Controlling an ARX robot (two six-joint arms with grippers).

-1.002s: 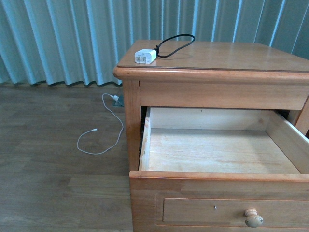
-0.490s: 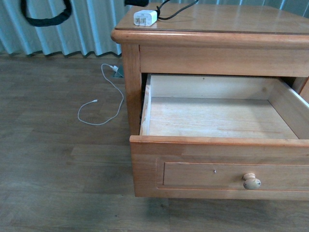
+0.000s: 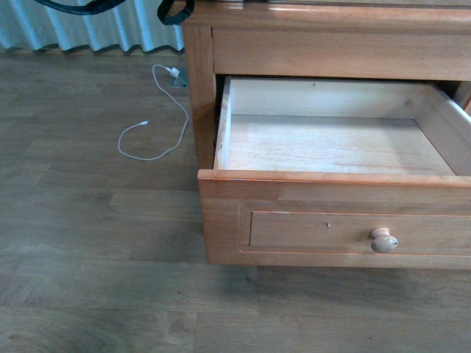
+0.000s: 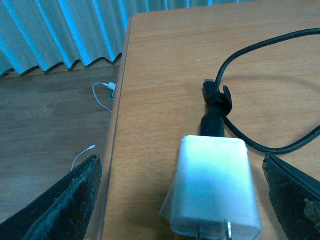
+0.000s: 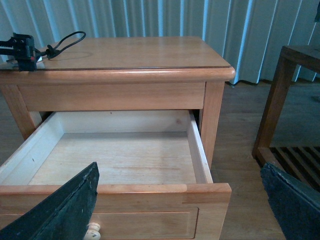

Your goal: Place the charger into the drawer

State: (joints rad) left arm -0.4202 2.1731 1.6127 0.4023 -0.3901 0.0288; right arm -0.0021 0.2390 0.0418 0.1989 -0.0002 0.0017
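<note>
The black cable (image 4: 250, 48) is plugged in and strapped into a loop (image 4: 222, 100). The cable will come along still looped when I lift the charger.
The charger (image 4: 212, 187), a white plug block with metal prongs, lies on the nightstand top (image 4: 165, 75), its black cable (image 4: 260, 75) looping away behind it. My left gripper (image 4: 181, 162) is open, one finger (image 4: 65, 200) on each side of the block, apart from it. The drawer (image 3: 331, 180) is pulled out, its pale wood interior bare, its round knob (image 3: 383, 240) on the front. My right gripper (image 5: 180, 175) is open in front of the drawer, short of it. In the front view the charger is out of view.
A thin white cable (image 3: 158, 125) lies on the wood floor left of the nightstand. A blue-grey curtain (image 5: 150, 17) hangs behind. A dark wooden shelf frame (image 5: 280, 100) stands beside the nightstand. My left arm (image 5: 20, 47) shows over the top's front left corner.
The front view has dropped: the nightstand top and charger have left it upward, and the drawer sits higher in frame. Black parts of my left arm have come in at the top left.
</note>
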